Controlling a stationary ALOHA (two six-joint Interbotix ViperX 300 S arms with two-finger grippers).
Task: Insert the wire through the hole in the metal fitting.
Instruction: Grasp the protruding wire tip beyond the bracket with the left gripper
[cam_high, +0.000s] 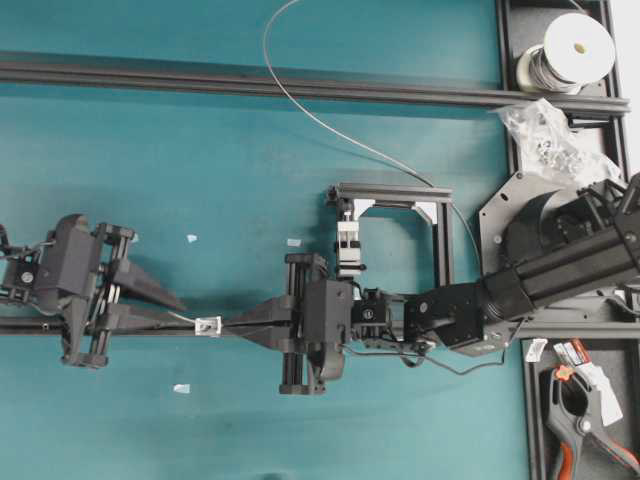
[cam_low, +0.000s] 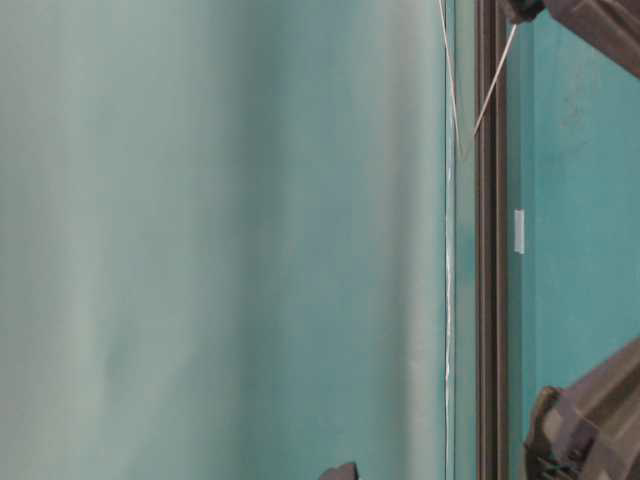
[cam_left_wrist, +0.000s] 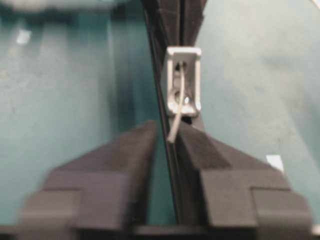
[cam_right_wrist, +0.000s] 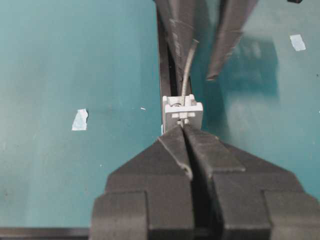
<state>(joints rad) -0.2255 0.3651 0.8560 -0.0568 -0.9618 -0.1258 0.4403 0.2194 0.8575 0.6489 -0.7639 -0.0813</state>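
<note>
My right gripper is pinching the wire (cam_right_wrist: 183, 121) with its fingers close against the metal fitting. Next, my right gripper opens before my left gripper pulls the wire's tip (cam_left_wrist: 173, 136) farther through.
The small silver metal fitting (cam_high: 208, 325) (cam_left_wrist: 184, 82) (cam_right_wrist: 183, 111) sits on a dark rail between my two grippers. The thin pale wire (cam_high: 330, 130) curves down from the spool. Its end (cam_left_wrist: 176, 115) (cam_right_wrist: 187, 70) pokes through the fitting's hole toward the left. My right gripper (cam_high: 226, 324) (cam_right_wrist: 183, 129) is shut just right of the fitting, and a pale sliver of wire shows between its jaws. My left gripper (cam_high: 178, 312) (cam_left_wrist: 169, 129) reaches in from the left. Its blurred jaws stand a narrow gap apart around the wire's tip, which lies against one finger.
A wire spool (cam_high: 575, 45) and a bag of small parts (cam_high: 550, 135) lie at the back right. An orange-handled clamp (cam_high: 580, 420) is at the front right. A white block with black bands (cam_high: 348, 248) stands in a rail frame (cam_high: 390, 190). Tape scraps (cam_high: 192, 238) dot the mat.
</note>
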